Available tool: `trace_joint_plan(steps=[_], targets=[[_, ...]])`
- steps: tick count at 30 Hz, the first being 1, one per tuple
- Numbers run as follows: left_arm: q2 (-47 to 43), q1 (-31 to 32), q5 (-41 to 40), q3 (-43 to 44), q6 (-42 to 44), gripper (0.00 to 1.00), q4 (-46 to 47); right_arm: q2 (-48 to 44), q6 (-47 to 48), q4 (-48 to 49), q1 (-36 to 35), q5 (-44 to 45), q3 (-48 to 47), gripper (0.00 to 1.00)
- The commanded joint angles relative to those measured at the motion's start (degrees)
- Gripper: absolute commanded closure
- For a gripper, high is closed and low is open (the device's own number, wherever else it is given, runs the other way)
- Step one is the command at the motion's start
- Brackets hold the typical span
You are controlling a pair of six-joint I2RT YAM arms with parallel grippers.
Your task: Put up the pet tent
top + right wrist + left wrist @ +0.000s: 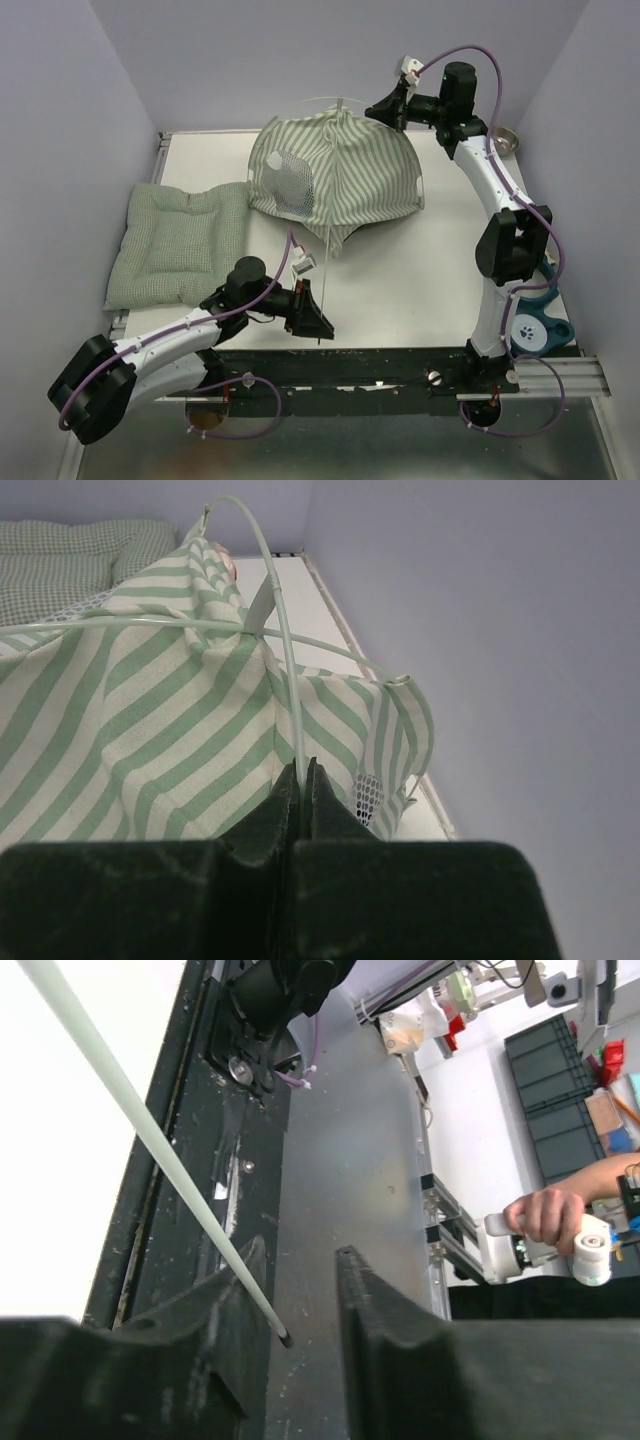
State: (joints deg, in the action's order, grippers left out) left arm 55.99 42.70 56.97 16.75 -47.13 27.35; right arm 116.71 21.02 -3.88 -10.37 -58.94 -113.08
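I should move my right gripper off the arched pole and hold the tent's loose front corner (336,246) with it for the front pole's tip (319,341), because that tip reaches far past the corner.
The pet tent (350,180) stands as a green-and-white striped dome at the back middle of the table, with a grey mesh window (288,180) on its left side. One thin whitish pole (323,300) runs from its front hem toward the near edge. Its dark tip (285,1338) lies between the fingers of my left gripper (300,1248), against the left finger (235,1290). Those jaws stand apart, with a gap on the pole's right. My right gripper (300,765) is at the tent's back right (382,106), shut on another arched pole (285,660) above the striped fabric (150,730).
A flat green checked cushion (180,245) lies left of the tent. A small metal bowl (507,140) sits at the back right corner. A teal paw-print object (540,330) lies by the right arm's base. The black front rail (380,365) runs just under my left gripper.
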Motion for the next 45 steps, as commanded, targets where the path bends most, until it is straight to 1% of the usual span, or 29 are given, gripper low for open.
trace_joint_plan(steps=[1, 5, 6, 7, 9, 10, 11, 12, 14, 16, 17, 19, 20, 23, 25, 26, 27, 28, 29, 30, 32, 34, 36, 37, 39, 41, 42, 44, 45], targets=[[-0.97, 0.37, -1.86, 1.0, 2.48, 0.63, 1.91, 0.89, -1.59, 3.26, 0.62, -0.12, -0.74, 0.99], [-0.44, 0.37, -2.74, 2.49, 3.98, 0.62, 1.56, 0.45, -1.5, 3.27, 0.62, -1.35, 0.05, 0.99], [-0.09, 0.37, -2.92, 2.67, 3.89, 0.64, 1.65, 0.37, -1.24, 3.26, 0.7, -1.36, 0.31, 0.99], [0.17, 0.37, -3.0, 2.76, 3.81, 0.71, 2.17, 0.28, -1.15, 3.26, 0.62, -1.27, 0.4, 0.99], [0.7, 0.37, -3.0, 3.2, 3.63, 0.9, 2.7, 0.28, -1.5, 3.26, 0.62, -1.35, 0.49, 0.99], [0.7, 0.37, -3.53, 3.55, 3.54, 0.98, 2.7, 0.19, -1.85, 3.26, 0.62, -1.96, 0.4, 0.95], [0.7, 0.37, -3.97, 3.98, 3.8, 1.0, 2.44, 0.1, -2.38, 3.26, 0.62, -2.23, 0.49, 0.87], [0.7, 0.46, -4.58, 4.86, 3.98, 1.0, 1.57, -0.07, -2.99, 3.26, 0.62, -2.58, 0.66, 0.74], [1.23, 0.37, -5.29, 6.79, 4.33, 1.0, 0.16, -1.12, -4.31, 3.18, 0.62, -2.24, 1.89, 0.45], [1.84, 0.28, -5.82, 8.64, 4.33, 1.0, -0.72, -3.23, -4.32, 3.0, 0.62, -1.1, 4.52, 0.08], [2.19, 0.28, -6.25, 9.52, 4.42, 1.0, -1.16, -4.72, -4.14, 3.09, 0.62, -0.4, 6.19, 0.0], [2.98, 0.11, -6.87, 11.1, 3.72, 1.0, -1.6, -8.14, -4.23, 3.26, 0.62, 3.02, 11.1, 0.0], [3.42, 0.02, -7.05, 11.72, 3.02, 1.0, -0.73, -10.42, -4.32, 5.7, 0.62, 5.74, 13.3, 0.0], [4.65, -0.94, -7.92, 12.95, 1.26, 1.0, 0.24, -17.63, -7.13, 11.95, 0.62, 18.63, 21.56, 0.0], [5.53, -1.74, -7.67, 13.04, -0.41, 1.0, 2.78, -23.07, -5.29, 13.02, 0.7, 24.55, 24.91, 0.0], [5.97, -2.0, -8.01, 13.48, -0.68, 1.0, 2.88, -24.84, -4.06, 12.24, 1.14, 24.75, 25.36, 0.0], [6.67, -2.27, -8.01, 14.09, -0.76, 1.0, 2.79, -26.86, -4.14, 11.19, 2.27, 21.96, 25.45, 0.0], [7.46, -2.44, -7.93, 14.62, -0.77, 1.0, 3.14, -28.53, -5.53, 9.96, 3.5, 20.2, 25.36, 0.0], [8.08, -2.62, -7.93, 15.23, -0.94, 1.0, 3.49, -29.86, -7.9, 8.2, 4.04, 20.61, 25.45, 0.0], [8.78, -2.79, -8.1, 15.85, -1.12, 1.0, 4.1, -31.35, -8.53, 5.23, 4.22, 19.83, 25.54, 0.0], [10.19, -3.32, -7.58, 16.9, -2.17, 1.0, 6.3, -34.68, -6.0, -1.11, 4.31, 15.54, 26.93, 0.0], [11.42, -3.93, -7.49, 17.96, -3.13, 1.0, 7.18, -39.17, -9.91, -1.83, 4.31, 13.16, 32.89, 0.0], [12.3, -4.46, -7.23, 19.01, -4.71, 1.0, 9.46, -43.82, -10.38, -3.41, 4.22, 8.68, 40.35, 0.01], [12.74, -4.64, -7.31, 19.45, -5.16, 1.0, 9.82, -46.54, -12.47, -1.15, 4.22, 8.4, 45.87, 0.01], [13.62, -4.82, -7.49, 21.12, -5.51, 1.0, 10.61, -51.47, -15.73, 11.55, 4.22, 6.04, 58.43, 0.01], [14.58, -5.17, -7.4, 22.18, -6.39, 1.0, 12.01, -54.9, -13.82, 28.58, 3.09, 4.79, 70.91, 0.01], [14.85, -5.26, -7.23, 22.62, -6.91, 1.0, 12.54, -55.27, -11.37, 34.67, 1.51, 6.54, 74.89, 0.02], [15.73, -5.43, -6.61, 23.85, -7.53, 1.0, 12.81, -53.09, -3.39, 37.61, -3.23, 12.14, 77.03, 0.06], [15.99, -5.52, -6.26, 24.2, -7.62, 1.0, 12.81, -51.42, -3.26, 42.24, -4.64, 16.09, 78.09, 0.06]])
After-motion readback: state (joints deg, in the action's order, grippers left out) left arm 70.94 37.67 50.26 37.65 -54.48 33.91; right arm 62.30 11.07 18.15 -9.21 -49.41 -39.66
